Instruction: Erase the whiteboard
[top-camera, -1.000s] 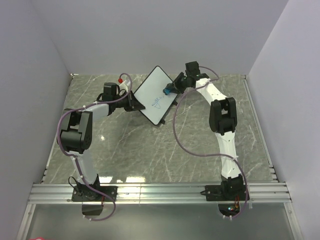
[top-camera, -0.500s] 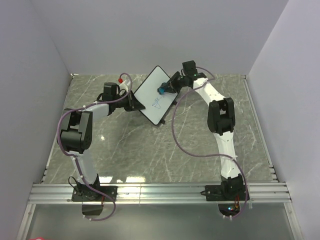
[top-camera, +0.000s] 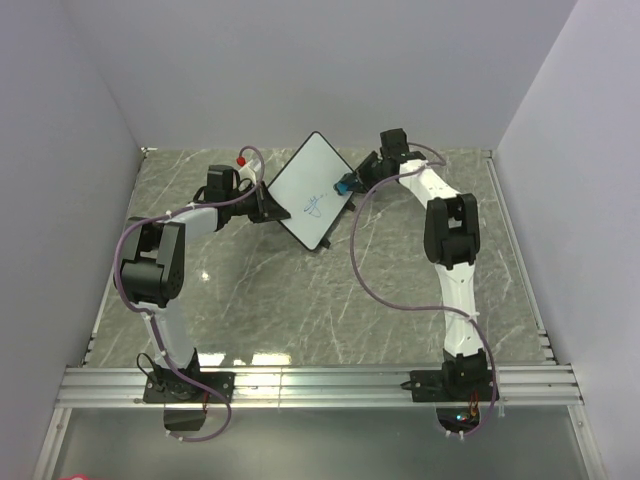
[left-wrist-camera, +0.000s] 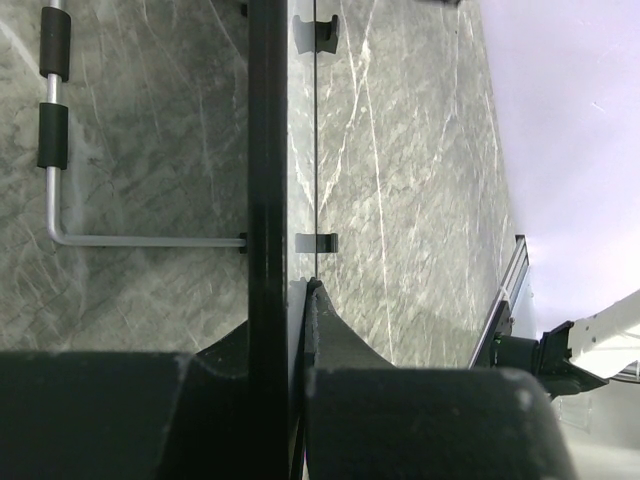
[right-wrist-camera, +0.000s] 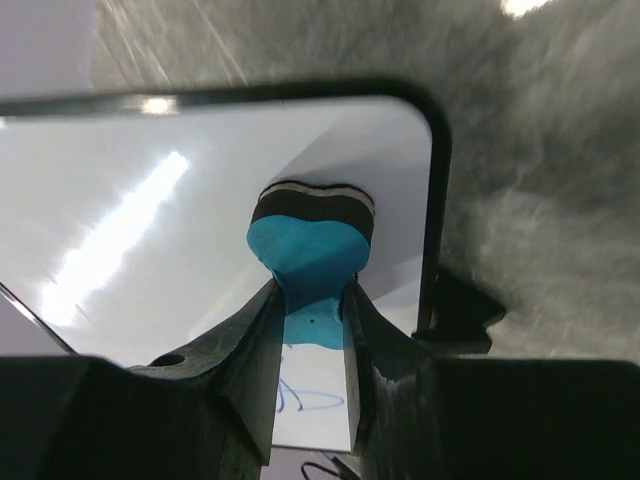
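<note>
The eraser (top-camera: 344, 185) is near the whiteboard's rounded corner, away from the blue scribble, so my right gripper should wipe the eraser back over the scribble (top-camera: 313, 206) toward my left gripper.
The whiteboard (top-camera: 308, 185) stands tilted on edge at the back middle of the table, with a blue scribble (top-camera: 315, 205) on its lower half. My left gripper (top-camera: 268, 207) is shut on its left edge; the left wrist view shows the black frame (left-wrist-camera: 267, 150) clamped between the fingers of that gripper (left-wrist-camera: 290, 300). My right gripper (top-camera: 355, 182) is shut on the blue eraser (top-camera: 346, 185) at the board's right edge. In the right wrist view the eraser (right-wrist-camera: 310, 250) is held by my right gripper (right-wrist-camera: 310, 300), its felt end against the white face (right-wrist-camera: 150, 200) near the rounded corner, and the scribble (right-wrist-camera: 310, 400) is below it.
A white part with a red tip (top-camera: 243, 160) sits on the left gripper. A bent metal rod with black grips (left-wrist-camera: 55, 130) sticks out from the board's back. Grey walls close the table at the back and both sides.
The right gripper moved the eraser slightly left on the board, then back right to the board's right edge. The left gripper and the board have stayed put. The scribble remains.
</note>
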